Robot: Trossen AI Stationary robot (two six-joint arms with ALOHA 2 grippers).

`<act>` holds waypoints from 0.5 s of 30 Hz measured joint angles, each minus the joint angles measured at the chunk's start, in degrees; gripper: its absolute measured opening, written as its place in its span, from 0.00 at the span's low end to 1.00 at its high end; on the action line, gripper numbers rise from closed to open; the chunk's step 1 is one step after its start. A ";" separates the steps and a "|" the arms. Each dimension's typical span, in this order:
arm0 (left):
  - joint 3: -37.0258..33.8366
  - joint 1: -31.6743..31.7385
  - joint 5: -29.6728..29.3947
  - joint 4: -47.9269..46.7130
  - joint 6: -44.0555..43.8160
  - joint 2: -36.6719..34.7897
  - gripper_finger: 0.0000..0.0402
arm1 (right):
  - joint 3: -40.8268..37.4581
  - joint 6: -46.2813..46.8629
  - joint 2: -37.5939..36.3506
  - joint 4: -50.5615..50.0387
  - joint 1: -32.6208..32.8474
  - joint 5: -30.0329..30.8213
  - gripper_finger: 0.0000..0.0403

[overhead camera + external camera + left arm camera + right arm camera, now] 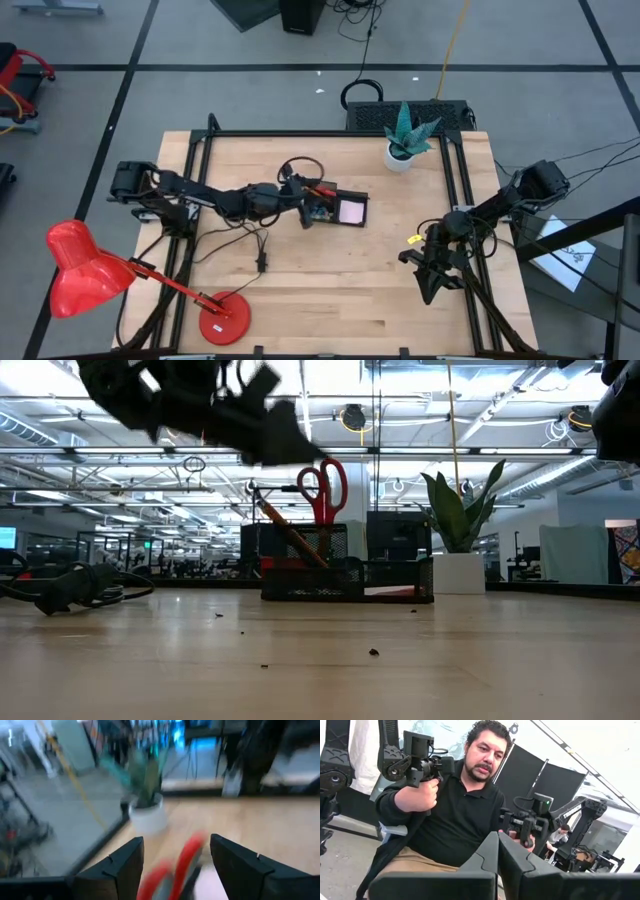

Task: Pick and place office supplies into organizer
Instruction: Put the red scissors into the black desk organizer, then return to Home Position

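The red-handled scissors [325, 502] stand inside the organizer [345, 575], and my fingers are spread clear of them. My left gripper should pull back next until it clears the handles.
The black organizer [335, 208] [345, 578] stands mid-table with a pink sticky-note pad [350, 211] in its lower part. In the low view, red-handled scissors [322, 490] and an orange pencil [290, 535] stick up out of its taller compartment. My left gripper [302, 203] [175, 860] hovers open at the organizer's left side, above the compartment. In its wrist view the blurred red scissor handles [186, 862] show between the spread fingers, apart from them. My right gripper [428, 285] [497, 851] waits shut near the table's right front, tilted up, with nothing in it.
A white plant pot [400, 155] [458, 573] stands at the far edge, right of the organizer. A red desk lamp [80, 270] with its base [222, 322] fills the near left. Black cables [262, 250] [70, 585] lie left of centre. A seated person [455, 815] shows at the table's near side.
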 joint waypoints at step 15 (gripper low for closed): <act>0.52 -11.74 -0.86 -14.90 8.21 -19.86 0.56 | -0.02 0.67 -0.02 -0.15 0.09 -0.09 0.00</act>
